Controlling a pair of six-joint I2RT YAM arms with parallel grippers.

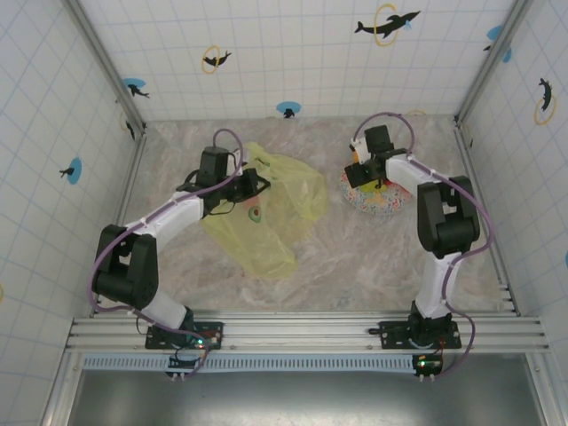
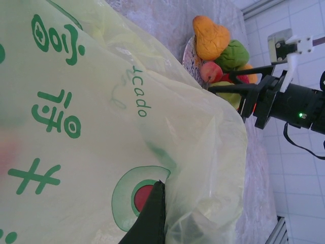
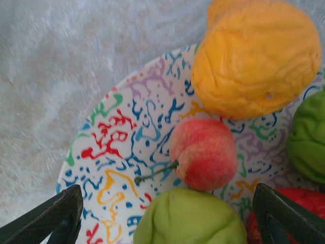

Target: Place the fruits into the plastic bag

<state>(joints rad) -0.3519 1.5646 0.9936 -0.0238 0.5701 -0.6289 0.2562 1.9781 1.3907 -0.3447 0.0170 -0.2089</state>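
I keep moving my right gripper down, as its open fingers span the light green fruit (image 3: 190,221), until they reach its sides (image 3: 143,231), and then close it.
The yellow-green plastic bag (image 1: 275,213) lies crumpled on the table's left half, and my left gripper (image 1: 253,188) is shut on its upper edge. In the left wrist view the film (image 2: 101,127) bunches against the dark finger (image 2: 155,213). The fruits sit on a speckled plate (image 1: 383,204) at the right. My right gripper (image 3: 167,213) hangs open just over them, a light green fruit (image 3: 190,218) between its fingers and untouched. Beyond lie a pink-red peach (image 3: 203,152), an orange fruit (image 3: 259,56), a dark green one (image 3: 310,137) and a red one (image 3: 304,203).
Tiled walls (image 1: 53,133) close in the marbled tabletop (image 1: 355,257) on three sides. An aluminium rail (image 1: 302,333) runs along the near edge by the arm bases. From the left wrist, the right gripper (image 2: 231,81) reaches over the plate rim (image 2: 189,53).
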